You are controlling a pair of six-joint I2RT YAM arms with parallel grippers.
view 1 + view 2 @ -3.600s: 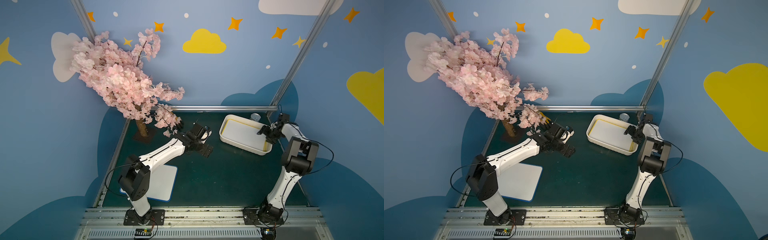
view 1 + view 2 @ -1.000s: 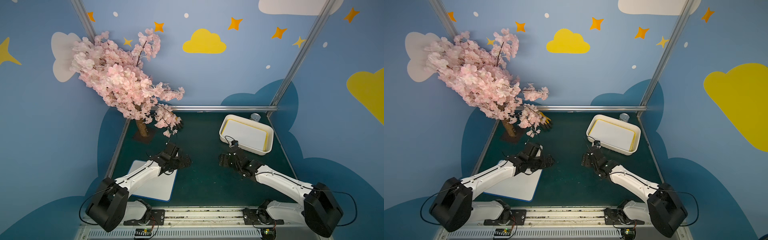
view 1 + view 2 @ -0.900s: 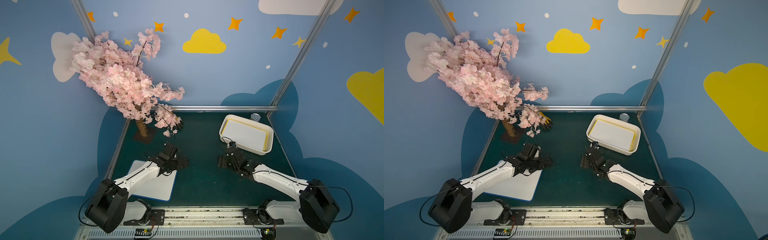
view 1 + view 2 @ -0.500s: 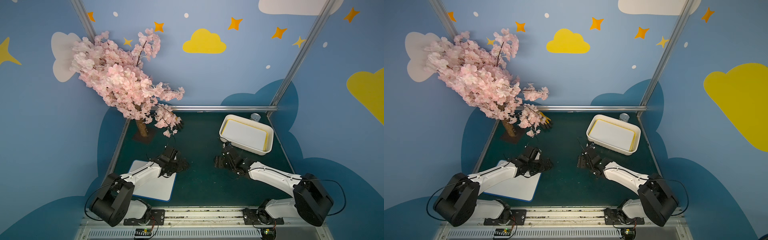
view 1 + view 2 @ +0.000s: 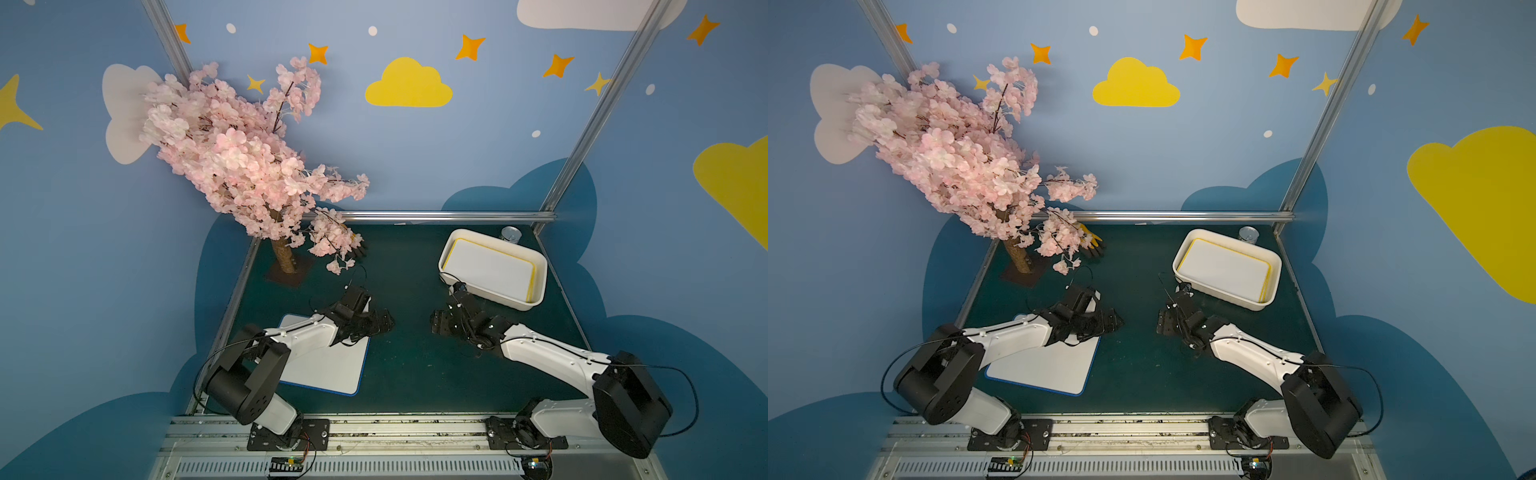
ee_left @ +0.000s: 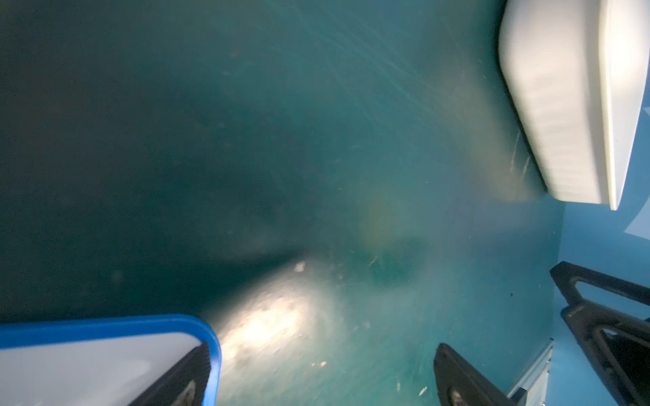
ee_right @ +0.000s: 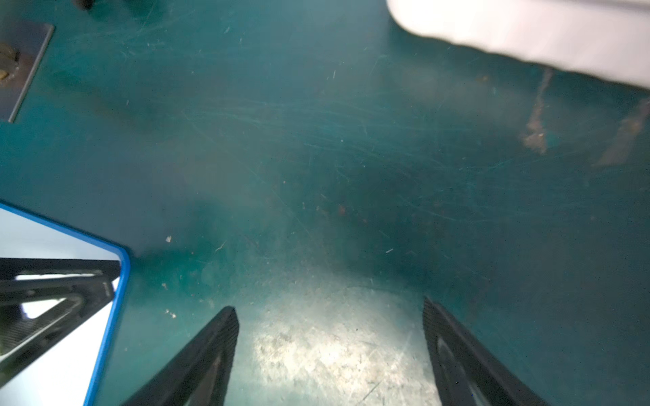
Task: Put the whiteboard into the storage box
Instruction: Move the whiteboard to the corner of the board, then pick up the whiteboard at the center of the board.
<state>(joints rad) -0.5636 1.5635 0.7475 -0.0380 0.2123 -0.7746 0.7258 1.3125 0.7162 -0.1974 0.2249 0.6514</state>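
Note:
I see the blue-edged whiteboard (image 5: 325,366) lying short of my right gripper, so I should move my left gripper back over it and pull the board toward my right gripper.
A blue-framed whiteboard (image 5: 328,365) (image 5: 1046,365) lies flat on the green table at the front left. The white storage box (image 5: 486,297) (image 5: 1221,297) stands at the back right with a yellow-framed whiteboard (image 5: 490,266) lying inside it. My left gripper (image 5: 376,324) (image 6: 322,355) is open, low at the blue board's far right corner (image 6: 88,358), with one finger (image 6: 197,372) over that corner. My right gripper (image 5: 442,324) (image 7: 329,316) is open over bare table, facing the left one across a small gap. The blue board (image 7: 52,239) lies beside it.
A pink blossom tree (image 5: 241,158) on a dark base plate (image 5: 286,270) fills the back left. A small silver can (image 5: 510,235) stands behind the box. A dark and yellow glove (image 5: 1090,245) lies under the branches. A metal rail (image 5: 436,216) bounds the table's back.
The left arm's elbow has moved right and toward the back, while the right arm has shifted only slightly. The right gripper has moved slightly left. The left gripper has moved right at the board's corner, and the board has shifted with it. Both stay open.

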